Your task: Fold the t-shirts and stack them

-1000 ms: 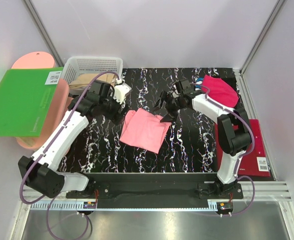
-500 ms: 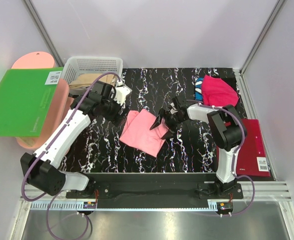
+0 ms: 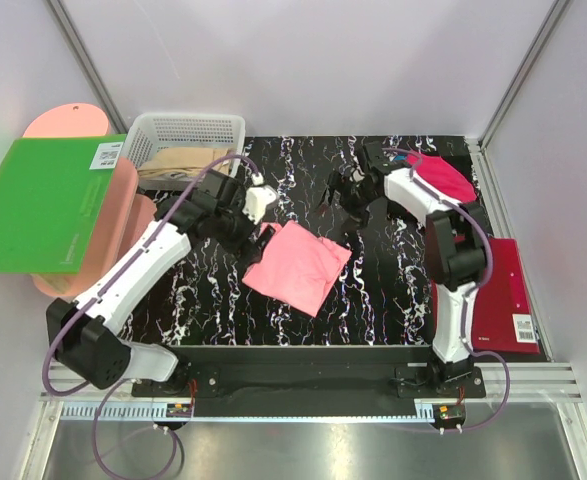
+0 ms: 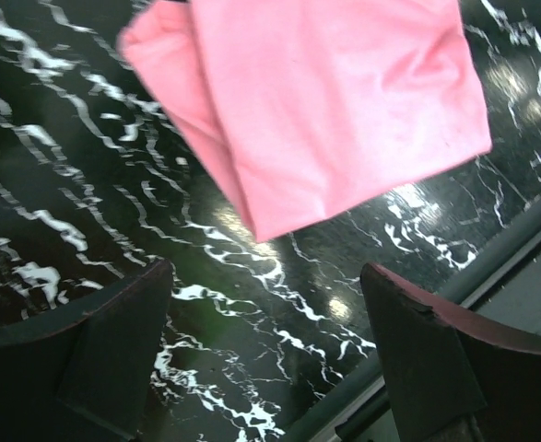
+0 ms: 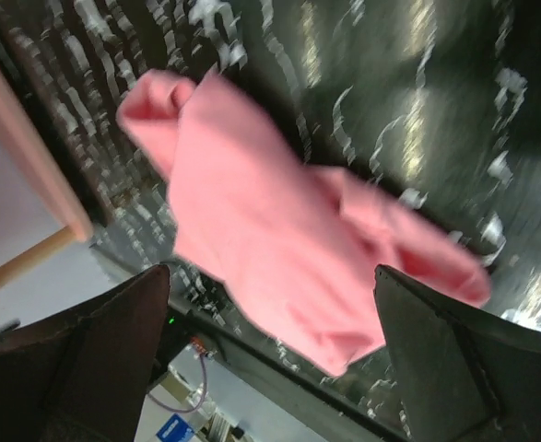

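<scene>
My left gripper is to turn the pink t-shirt first, because it lies crooked with an under layer (image 3: 339,252) sticking out past its folded edge. My right gripper should take that edge (image 3: 311,236) after that.
The folded salmon-pink t-shirt (image 3: 298,263) lies on the black marbled table (image 3: 393,290); it also shows in the left wrist view (image 4: 335,110) and, blurred, in the right wrist view (image 5: 279,239). The magenta t-shirt (image 3: 443,180) lies crumpled at the back right, with a bit of the blue t-shirt (image 3: 401,160) at its left edge. My left gripper (image 3: 241,228) is open and empty at the pink shirt's back left corner. My right gripper (image 3: 345,200) is open and empty, raised behind the pink shirt's right side.
A white basket (image 3: 185,138) with tan cloth stands at the back left. A green board (image 3: 43,200) rests over a pink stool (image 3: 123,200) at the left. A dark-red board (image 3: 508,300) lies at the right edge.
My right gripper opened a little further and drew back towards the rear. The shirt now lies flatter and more to the right. My left gripper shifted right to its corner.
</scene>
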Motion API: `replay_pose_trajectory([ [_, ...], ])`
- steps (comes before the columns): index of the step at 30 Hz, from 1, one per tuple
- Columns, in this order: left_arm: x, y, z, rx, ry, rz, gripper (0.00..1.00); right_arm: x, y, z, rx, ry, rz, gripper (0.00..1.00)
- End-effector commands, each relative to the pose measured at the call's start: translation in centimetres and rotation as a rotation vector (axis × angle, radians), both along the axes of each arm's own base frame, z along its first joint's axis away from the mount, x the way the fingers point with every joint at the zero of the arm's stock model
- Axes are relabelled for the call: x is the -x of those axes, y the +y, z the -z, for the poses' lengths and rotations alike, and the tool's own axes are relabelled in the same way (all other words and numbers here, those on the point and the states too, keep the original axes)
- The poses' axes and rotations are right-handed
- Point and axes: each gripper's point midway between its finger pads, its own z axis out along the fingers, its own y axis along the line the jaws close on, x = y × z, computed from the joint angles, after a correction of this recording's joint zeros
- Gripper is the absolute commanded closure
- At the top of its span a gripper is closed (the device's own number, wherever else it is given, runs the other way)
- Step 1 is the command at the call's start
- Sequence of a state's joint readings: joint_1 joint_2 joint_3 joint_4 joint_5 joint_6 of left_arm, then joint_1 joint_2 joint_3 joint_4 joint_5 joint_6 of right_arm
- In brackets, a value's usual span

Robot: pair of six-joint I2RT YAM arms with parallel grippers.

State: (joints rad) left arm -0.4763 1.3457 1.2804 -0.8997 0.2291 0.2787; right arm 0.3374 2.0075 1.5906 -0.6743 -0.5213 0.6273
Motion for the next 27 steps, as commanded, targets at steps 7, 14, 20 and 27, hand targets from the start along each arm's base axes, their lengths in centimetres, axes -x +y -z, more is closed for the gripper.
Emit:
replay_pose_trajectory([
  [7,4.1,-5.6,6.7,-0.105,0.198,0.214,0.23,0.6,-4.5,10.7,0.252,0.194,-0.02,0.0],
  [14,5.7,-7.3,11.3,-0.215,0.272,0.319,0.27,5.2,-5.3,10.8,0.222,0.24,0.011,0.0],
  [20,5.1,-5.7,15.5,-0.337,0.306,0.309,0.29,8.4,-5.3,9.8,0.16,0.252,0.034,0.0],
  [27,3.2,-3.3,17.9,-0.364,0.316,0.239,0.32,10.8,-5.0,7.9,0.133,0.211,0.014,0.01],
])
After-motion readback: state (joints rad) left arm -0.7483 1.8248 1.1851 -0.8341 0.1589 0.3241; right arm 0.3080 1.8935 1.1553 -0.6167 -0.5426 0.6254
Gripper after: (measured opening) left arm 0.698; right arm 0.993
